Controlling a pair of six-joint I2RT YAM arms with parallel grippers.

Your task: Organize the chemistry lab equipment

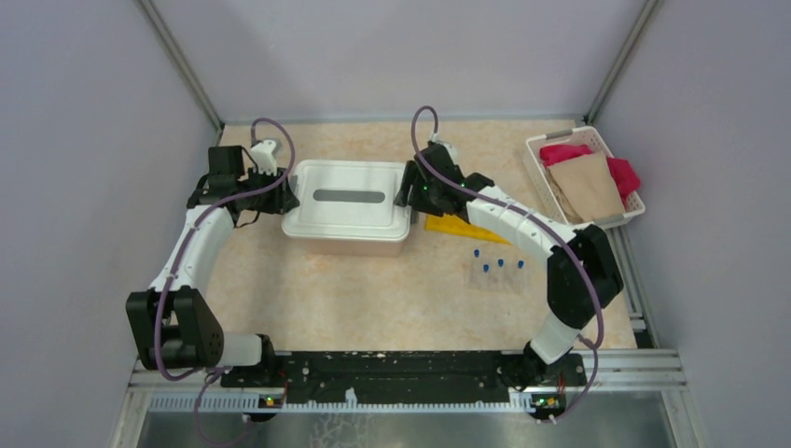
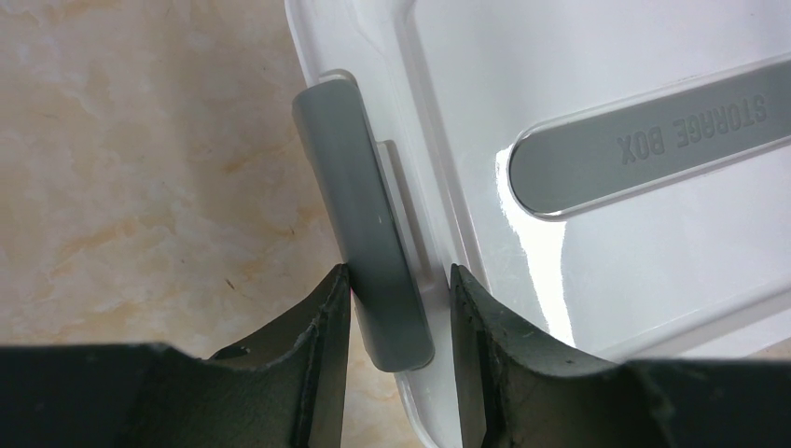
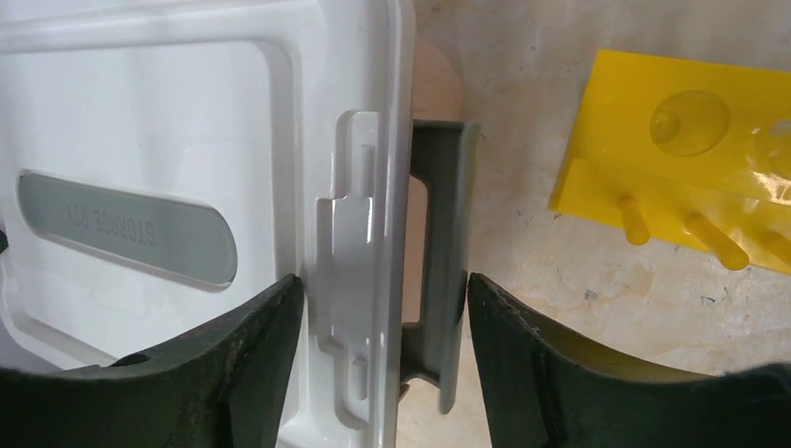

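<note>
The grey latch point(image 3: 451, 224) at my right gripper is hanging away from the lid's rim point(image 3: 384, 233), so my right gripper should close and squeeze the latch over the lid's rim.
A white storage box point(image 1: 347, 177) with its lid on stands mid-table, and a gripper sits at each end of it. My left gripper point(image 2: 399, 280) is shut across the left grey latch point(image 2: 359, 215) and the lid's edge point(image 2: 485, 140). The latch lies flat against the lid. My right gripper point(image 3: 384, 289) straddles the lid's right rim point(image 3: 373, 187) and the right grey latch point(image 3: 446, 233). That latch hangs away from the lid, and the jaws stand wide. The yellow tube rack point(image 1: 454, 224) lies just right of the box. Several blue-capped tubes point(image 1: 499, 266) lie on the table in front of it.
A white basket point(image 1: 560, 138) of pink and tan cloths sits at the back right corner. The right forearm point(image 1: 522, 229) reaches over the rack. Grey walls close in the table on three sides.
</note>
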